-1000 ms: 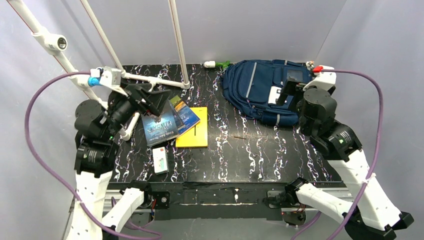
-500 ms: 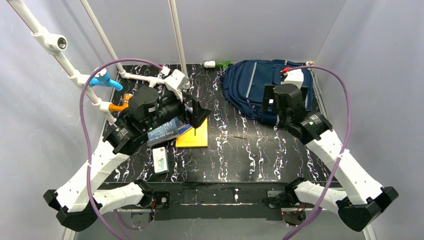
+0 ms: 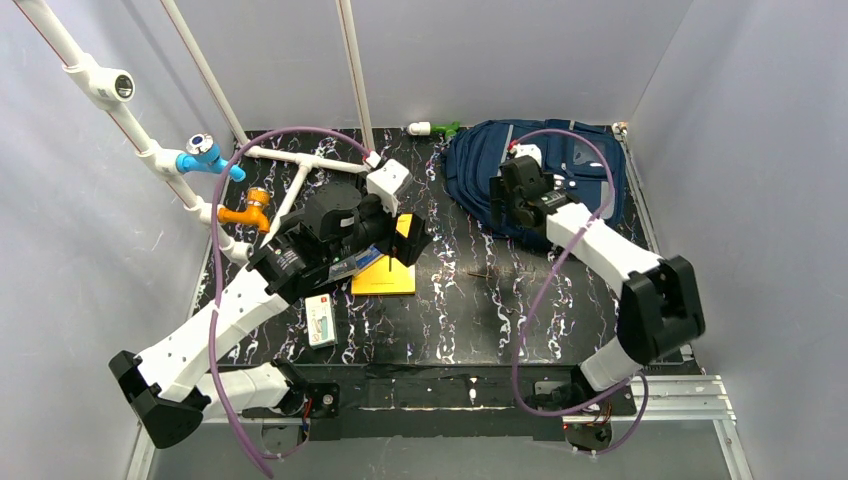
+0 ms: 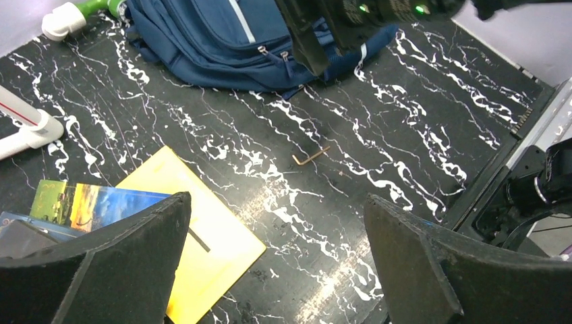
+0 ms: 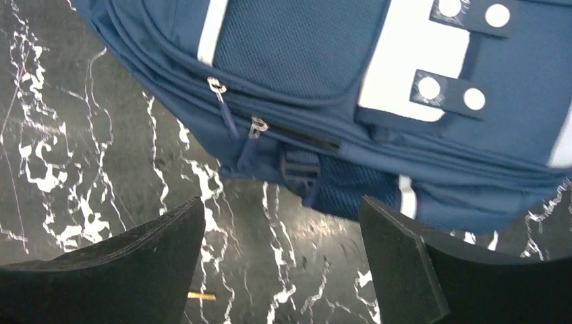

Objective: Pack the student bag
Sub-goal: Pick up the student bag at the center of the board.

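The student bag's white stripe point(image 3: 507, 139) is clear ahead of my open right gripper. So I should carry on going toward the fabric point(image 3: 487, 160) beside the stripe until my fingers close there.
The student bag point(image 3: 475, 165) is a navy backpack lying flat at the back right of the table. Its white patch point(image 5: 411, 61) and two zip pulls point(image 5: 256, 127) face up in the right wrist view, and its front edge point(image 4: 202, 40) shows in the left wrist view. My right gripper point(image 3: 505, 212) point(image 5: 282, 202) hangs open just over the bag's near edge, with bare table between its fingers. My left gripper point(image 3: 412, 240) point(image 4: 276, 199) is open and empty above the right edge of a yellow notebook point(image 3: 385, 275) point(image 4: 202, 243).
Books point(image 4: 88, 202) lie partly under the left arm beside the notebook. A small white box point(image 3: 320, 320) sits nearer the front. A bent brown key point(image 3: 480, 272) point(image 4: 310, 156) lies mid-table. A green-and-white tap point(image 3: 432, 128) and a white pipe frame point(image 3: 300, 160) stand at the back.
The left arm has swung right, from the books to the notebook's right edge. The right arm has reached left and forward to the bag's near-left edge. Nothing was picked up.
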Tool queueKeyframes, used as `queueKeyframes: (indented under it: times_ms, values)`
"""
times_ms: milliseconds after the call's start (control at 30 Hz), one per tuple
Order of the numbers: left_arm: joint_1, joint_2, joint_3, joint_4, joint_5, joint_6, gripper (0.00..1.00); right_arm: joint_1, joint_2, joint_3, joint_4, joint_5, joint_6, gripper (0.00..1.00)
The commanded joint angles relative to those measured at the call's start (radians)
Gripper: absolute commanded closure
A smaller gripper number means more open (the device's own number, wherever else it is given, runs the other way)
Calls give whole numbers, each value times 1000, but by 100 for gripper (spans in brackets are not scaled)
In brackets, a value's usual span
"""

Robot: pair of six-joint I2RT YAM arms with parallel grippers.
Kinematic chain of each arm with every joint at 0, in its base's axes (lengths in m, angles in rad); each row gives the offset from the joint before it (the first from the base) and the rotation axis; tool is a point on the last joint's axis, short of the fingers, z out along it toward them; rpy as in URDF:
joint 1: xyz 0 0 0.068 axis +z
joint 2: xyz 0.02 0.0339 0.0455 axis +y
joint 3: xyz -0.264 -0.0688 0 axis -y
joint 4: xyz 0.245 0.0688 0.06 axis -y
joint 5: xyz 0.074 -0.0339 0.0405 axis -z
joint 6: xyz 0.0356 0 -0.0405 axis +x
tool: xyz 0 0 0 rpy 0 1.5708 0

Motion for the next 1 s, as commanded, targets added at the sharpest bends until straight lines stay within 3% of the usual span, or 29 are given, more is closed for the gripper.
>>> queueKeyframes:
  times_ms: [0, 67, 267, 467, 667, 800, 933, 967]
  values:
    - [-6, -51, -49, 48, 19, 13, 1, -10, 122, 146, 130, -44, 3, 9]
    - [-8, -57, -63, 54, 32, 2, 1, -10, 203, 211, 127, -35, -7, 2]
    - [-12, -57, -85, 63, -19, -6, 1, -7, 363, 365, 163, -2, -67, 2]
    - [-13, -45, -83, 66, 6, -49, 1, 0, 556, 557, 91, 140, -41, 2]
    - [-13, -34, -84, 68, 34, -58, 1, 34, 657, 663, 30, 358, -41, 17]
    - [-12, -26, -83, 68, 37, -63, 1, 34, 656, 634, 55, 349, -40, 31]
    - [-13, -15, -83, 68, 43, -68, 1, 34, 679, 625, 60, 340, -45, 32]
    - [-12, -12, -84, 68, 43, -69, 1, 34, 684, 620, 67, 334, -51, 37]
